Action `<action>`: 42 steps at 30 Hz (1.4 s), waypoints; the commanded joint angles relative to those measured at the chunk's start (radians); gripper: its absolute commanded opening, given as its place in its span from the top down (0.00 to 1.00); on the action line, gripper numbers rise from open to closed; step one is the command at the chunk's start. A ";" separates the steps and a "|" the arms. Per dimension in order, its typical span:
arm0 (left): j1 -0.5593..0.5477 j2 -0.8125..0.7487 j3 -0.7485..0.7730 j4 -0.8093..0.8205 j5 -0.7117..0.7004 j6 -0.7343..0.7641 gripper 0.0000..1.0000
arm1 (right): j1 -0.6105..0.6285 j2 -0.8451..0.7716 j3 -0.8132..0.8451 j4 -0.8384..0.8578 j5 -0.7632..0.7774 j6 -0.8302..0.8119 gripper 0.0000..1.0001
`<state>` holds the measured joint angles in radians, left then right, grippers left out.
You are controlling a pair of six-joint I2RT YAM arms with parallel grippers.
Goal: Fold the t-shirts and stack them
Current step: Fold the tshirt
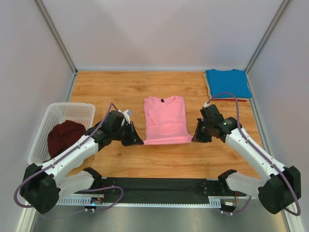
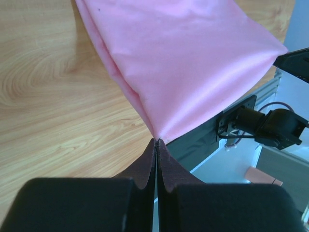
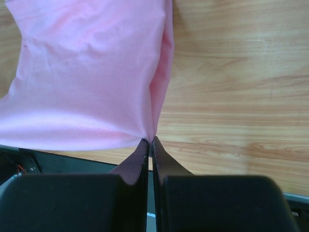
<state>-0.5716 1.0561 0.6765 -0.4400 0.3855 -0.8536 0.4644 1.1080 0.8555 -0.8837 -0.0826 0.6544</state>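
Observation:
My right gripper should keep moving over the t-shirt's body and let go of the hem at the collar, because the pink t-shirt's hem (image 1: 168,143) runs straight and parallel to the collar (image 1: 169,99).
The pink t-shirt (image 1: 165,120) lies in the middle of the wooden table with its near hem lifted, sleeves folded in. My left gripper (image 1: 140,141) is shut on its near left hem corner, seen in the left wrist view (image 2: 157,140) with the pink t-shirt (image 2: 188,63) stretching away. My right gripper (image 1: 194,139) is shut on the near right hem corner, seen in the right wrist view (image 3: 150,141) with the pink t-shirt (image 3: 87,77). The blue t-shirt (image 1: 228,82) lies folded at the far right. The dark maroon t-shirt (image 1: 65,135) sits bunched in the basket.
A white lattice basket (image 1: 57,112) stands at the left edge of the table. The edge of a red folded cloth (image 1: 231,100) shows under the blue shirt. Grey walls close in the sides and back. The black arm mount rail (image 1: 159,186) runs along the near edge.

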 commanded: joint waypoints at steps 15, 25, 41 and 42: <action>0.156 0.330 0.507 -0.161 -0.051 0.136 1.00 | -0.079 0.403 0.615 -0.144 0.143 -0.156 1.00; 0.237 0.582 0.718 -0.155 0.018 0.169 1.00 | -0.115 0.696 0.916 -0.152 0.132 -0.216 1.00; 0.332 0.918 1.040 -0.128 0.059 0.215 1.00 | -0.158 1.030 1.257 -0.106 0.136 -0.269 1.00; 0.335 0.952 1.055 -0.128 0.067 0.215 1.00 | -0.161 1.058 1.267 -0.103 0.133 -0.272 1.00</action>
<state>-0.2523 1.9644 1.6558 -0.5854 0.4240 -0.6628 0.3183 2.1307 2.0426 -1.0248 0.0288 0.4179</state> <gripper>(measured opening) 0.003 0.012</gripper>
